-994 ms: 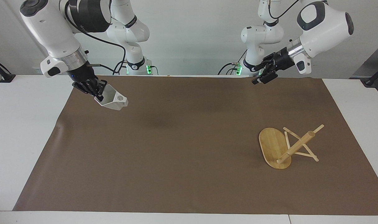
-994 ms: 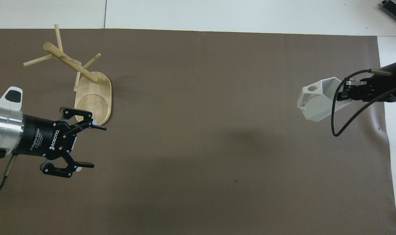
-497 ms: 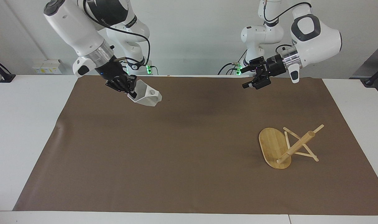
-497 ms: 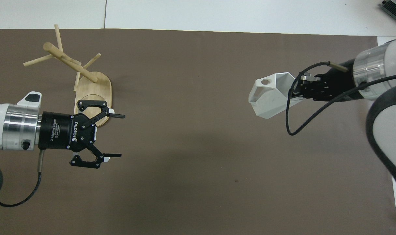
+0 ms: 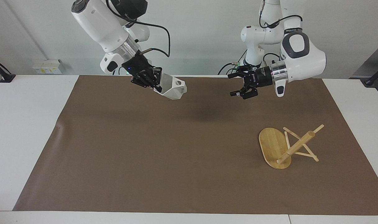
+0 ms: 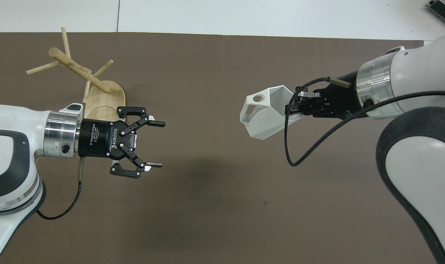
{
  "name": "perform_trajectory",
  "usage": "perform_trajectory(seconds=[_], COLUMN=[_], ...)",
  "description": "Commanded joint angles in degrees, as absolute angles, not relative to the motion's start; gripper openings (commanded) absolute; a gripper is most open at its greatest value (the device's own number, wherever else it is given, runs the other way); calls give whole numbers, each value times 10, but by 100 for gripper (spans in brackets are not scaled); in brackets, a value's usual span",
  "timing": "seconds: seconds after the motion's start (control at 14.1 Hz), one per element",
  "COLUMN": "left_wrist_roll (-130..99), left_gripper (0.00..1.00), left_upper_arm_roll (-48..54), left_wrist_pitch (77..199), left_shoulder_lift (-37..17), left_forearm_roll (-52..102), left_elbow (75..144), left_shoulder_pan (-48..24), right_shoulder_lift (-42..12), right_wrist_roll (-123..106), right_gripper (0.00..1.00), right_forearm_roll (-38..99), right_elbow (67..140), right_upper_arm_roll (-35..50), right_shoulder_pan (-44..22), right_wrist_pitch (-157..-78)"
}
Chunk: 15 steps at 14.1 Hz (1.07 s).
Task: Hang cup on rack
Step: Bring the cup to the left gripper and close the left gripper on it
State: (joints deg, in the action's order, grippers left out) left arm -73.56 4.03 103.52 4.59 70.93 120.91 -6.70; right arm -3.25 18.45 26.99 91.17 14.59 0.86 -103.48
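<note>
My gripper will hang the cup on the rack's peg, and the rack should stay standing since the bamboo rack's post (image 6: 78,70) rises from a wide base lying flat (image 6: 114,95).
The white faceted cup (image 5: 173,89) hangs tilted in the air over the brown mat, its handle with the round hole pointing toward the left arm; it also shows in the overhead view (image 6: 263,117). My right gripper (image 5: 156,86) (image 6: 297,110) is shut on the cup's rim. My left gripper (image 5: 232,85) (image 6: 158,144) is open and empty, up over the mat, pointing at the cup with a gap between them. The bamboo rack (image 5: 296,146) (image 6: 79,71) stands upright on the mat toward the left arm's end, resting flat on its base with its pegs in the air.
A brown mat (image 5: 176,155) covers most of the white table (image 5: 27,124). In the overhead view the left gripper's wrist covers part of the rack's base (image 6: 109,101). A dark box corner (image 6: 444,9) shows at the table's edge.
My right gripper has carried the cup from the right arm's end toward the table's middle. My left gripper, still open, has moved toward the middle to face it. The rack has not moved.
</note>
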Motion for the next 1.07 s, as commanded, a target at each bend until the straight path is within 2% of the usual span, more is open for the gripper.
perform_trajectory(seconds=[0.0,0.5,0.71,0.99], left_wrist_roll=[-748,-781,-785,-785], left_gripper=[100,100,100,100], left_upper_arm_roll=[34,42,44,44], left_wrist_pitch=[1050,1050,1101,1108], left_shoulder_lift=[27,16,11,-2], left_forearm_roll=[756,815,824,823], left_elbow=[1193,1162,1157,1137], left_shoulder_pan=[-80,-79,-83,-73], right_shoulder_lift=[-32,-34,-34,-37], right_wrist_roll=[204,245,255,256], right_gripper=[0,0,0,0], right_forearm_roll=[320,350,398,424], right_elbow=[918,950,959,960], right_upper_arm_roll=[158,161,161,161], right_shoulder_pan=[4,-54,-71,-89], right_wrist_pitch=[-1070,-1246,-1280,-1288])
